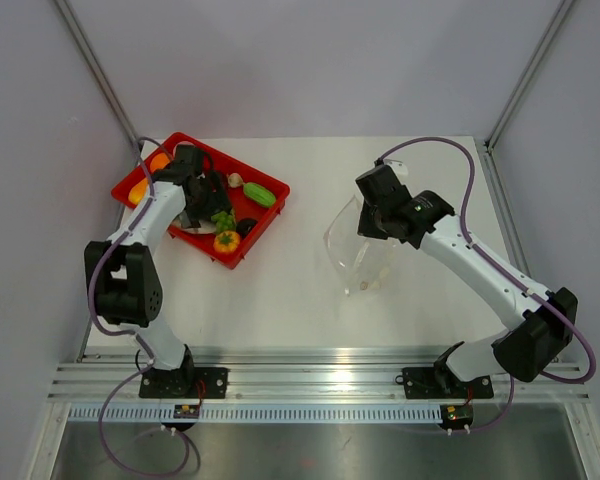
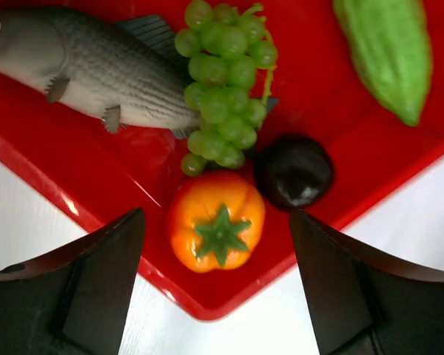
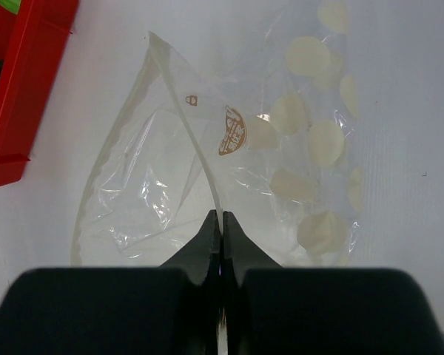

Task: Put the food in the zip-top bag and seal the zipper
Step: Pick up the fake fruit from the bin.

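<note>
The green grapes' narrow width point(image 2: 223, 89) has my left gripper's open fingers lined up across it, so the gripper should now move toward the bunch point(image 1: 223, 221) and close around it there.
The clear zip-top bag point(image 1: 360, 255) lies right of centre, its mouth spread open toward the tray. My right gripper point(image 1: 372, 218) is shut on the bag's upper mouth edge; in the right wrist view point(image 3: 222, 216) it pinches the zipper strip point(image 3: 183, 111). My left gripper point(image 1: 212, 203) is open above the red tray's near corner. In the left wrist view point(image 2: 214, 218) it straddles an orange toy tomato point(image 2: 216, 229) without touching it. Beside the tomato lie green grapes point(image 2: 226, 81), a dark purple fruit point(image 2: 294, 170), a green gourd point(image 2: 388, 52) and a grey fish point(image 2: 89, 70).
The red tray point(image 1: 270, 215) sits at the back left, with an orange piece point(image 1: 160, 161) and a small pale piece point(image 1: 235, 180) also inside. Its edge shows in the right wrist view point(image 3: 22, 96). The bag carries whitish round marks point(image 3: 311, 140).
</note>
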